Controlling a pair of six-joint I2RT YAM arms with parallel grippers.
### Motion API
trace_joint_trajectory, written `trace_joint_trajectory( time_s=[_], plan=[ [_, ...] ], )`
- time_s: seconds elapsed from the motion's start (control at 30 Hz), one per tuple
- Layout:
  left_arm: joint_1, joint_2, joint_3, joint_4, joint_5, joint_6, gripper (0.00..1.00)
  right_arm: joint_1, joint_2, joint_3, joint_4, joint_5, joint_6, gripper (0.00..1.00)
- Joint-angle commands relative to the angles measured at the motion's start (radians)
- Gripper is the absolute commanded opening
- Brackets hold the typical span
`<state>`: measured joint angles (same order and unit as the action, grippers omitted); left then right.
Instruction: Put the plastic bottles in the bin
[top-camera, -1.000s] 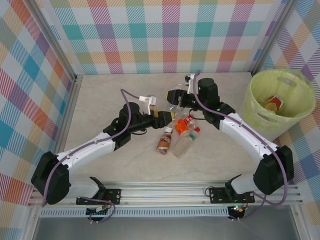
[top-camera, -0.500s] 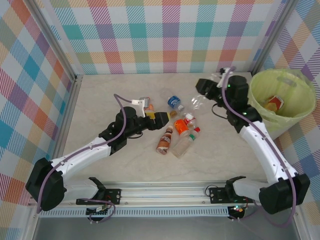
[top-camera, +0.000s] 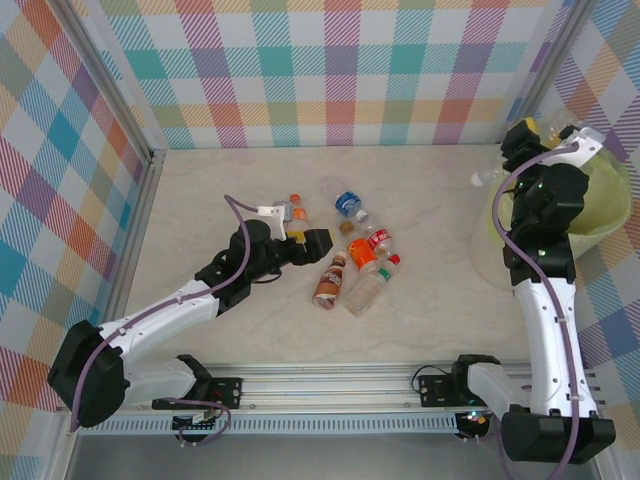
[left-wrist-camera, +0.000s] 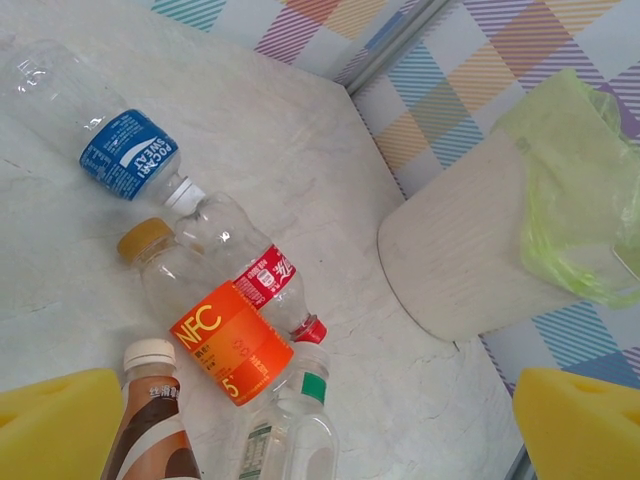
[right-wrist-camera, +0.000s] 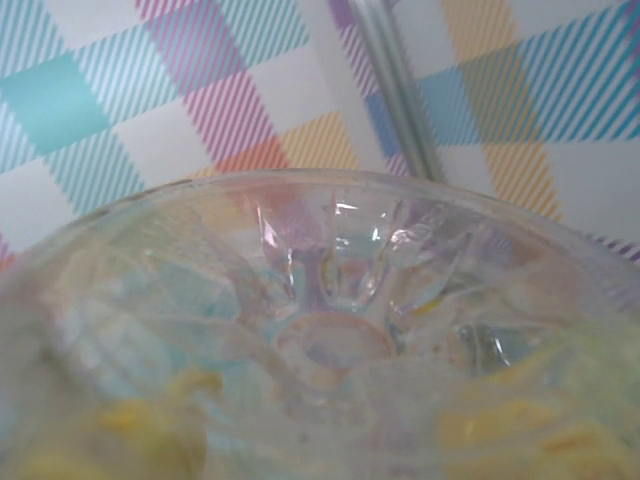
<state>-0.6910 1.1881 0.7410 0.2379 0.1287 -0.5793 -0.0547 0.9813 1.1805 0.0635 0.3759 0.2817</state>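
The orange-capped bottle is lying far from the bin on my left gripper's side, so my left gripper should pick it up so that my right gripper can take it by the cap.
Several plastic bottles lie together mid-table: a blue-labelled one, a red-labelled one, an orange NFC one, a brown one and a clear one. My left gripper stands open just left of them, holding nothing. My right gripper is raised at the far-left rim of the lime-green bin, shut on a clear bottle whose base faces the right wrist camera.
The checked side walls and metal corner posts close in the table. The bin stands in the back right corner, partly behind my right arm. Bare tabletop lies to the left of the bottles and in front of them.
My right arm swung from the bottle pile up and right to the bin, carrying the clear bottle. My left gripper opened wide and drew back a little to the left.
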Motion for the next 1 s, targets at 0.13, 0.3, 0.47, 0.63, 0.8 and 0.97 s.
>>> trace_joint_trajectory(
  time_s=[0.13,0.3,0.47,0.63,0.8,0.97],
  plan=[
    [0.008,0.011,-0.001,-0.011,-0.023,-0.001,1.00,-0.119,0.066,-0.025,0.191,0.216,-0.226,0.59],
    [0.008,0.018,0.014,-0.074,-0.099,-0.008,1.00,-0.185,0.109,-0.033,0.128,0.195,-0.141,0.59],
    [0.013,0.016,0.007,-0.108,-0.154,-0.026,1.00,-0.267,0.166,0.030,-0.129,0.044,0.060,0.59],
    [0.025,0.020,0.006,-0.144,-0.165,-0.047,1.00,-0.307,0.235,0.074,-0.267,-0.052,0.107,0.60],
    [0.034,0.018,-0.005,-0.161,-0.186,-0.066,1.00,-0.327,0.244,0.085,-0.332,0.097,0.093,0.62],
    [0.052,0.022,-0.019,-0.160,-0.193,-0.098,1.00,-0.335,0.253,0.102,-0.373,0.172,0.063,0.83]
  ],
)
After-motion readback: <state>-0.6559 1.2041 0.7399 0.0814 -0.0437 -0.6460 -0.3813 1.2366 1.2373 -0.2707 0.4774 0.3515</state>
